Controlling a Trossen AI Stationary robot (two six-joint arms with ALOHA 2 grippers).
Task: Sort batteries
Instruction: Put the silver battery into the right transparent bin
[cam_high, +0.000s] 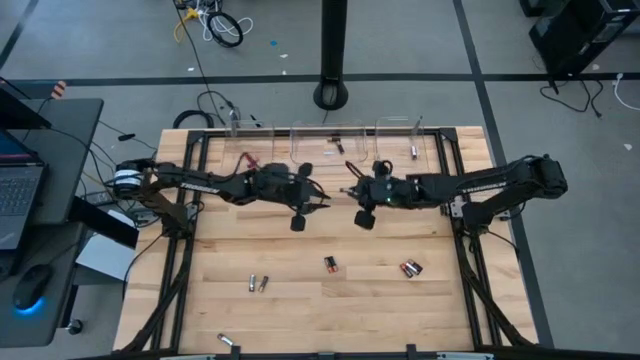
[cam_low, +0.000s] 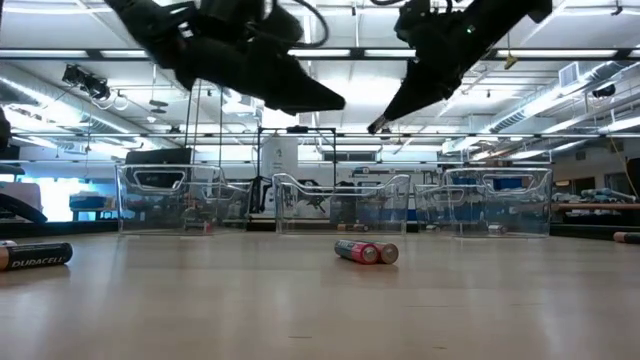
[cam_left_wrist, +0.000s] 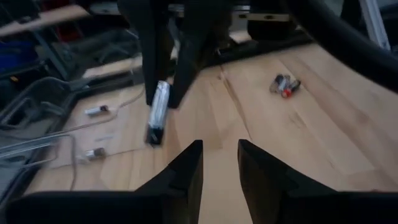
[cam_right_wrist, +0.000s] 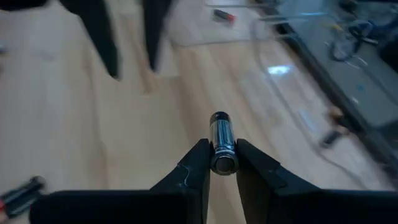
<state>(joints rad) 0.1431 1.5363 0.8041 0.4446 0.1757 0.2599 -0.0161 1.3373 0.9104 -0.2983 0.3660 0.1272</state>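
My left gripper's open fingers are free of the silver battery (cam_right_wrist: 221, 132), so my right gripper keeps going to the clear bin (cam_high: 404, 148) nearest its arm and lets go there.
My right gripper (cam_high: 364, 218) hangs above the middle of the table, shut on a silver battery (cam_right_wrist: 221, 142). My left gripper (cam_high: 298, 222) hangs close beside it on its left; it is open and empty, as the left wrist view (cam_left_wrist: 221, 152) shows. Loose batteries lie on the wooden table: a red-ended pair (cam_high: 410, 268), a dark pair (cam_high: 330, 264), a grey pair (cam_high: 256, 283) and one at the near edge (cam_high: 228, 341). Three clear bins (cam_high: 325, 138) stand along the far edge. My right gripper pinches the silver battery by one end (cam_right_wrist: 224, 160) between its two fingertips. The battery lies along the fingers, and its other end (cam_left_wrist: 154, 134) sticks out past the tips, slanting down. It is lifted clear of the table.
Single batteries lie in the bins (cam_high: 413, 152) (cam_high: 338, 146). In the low view a red-ended pair (cam_low: 366, 252) lies mid-table and a Duracell battery (cam_low: 38, 256) lies at the left. A laptop and cables are off the table's left edge (cam_high: 20, 190).
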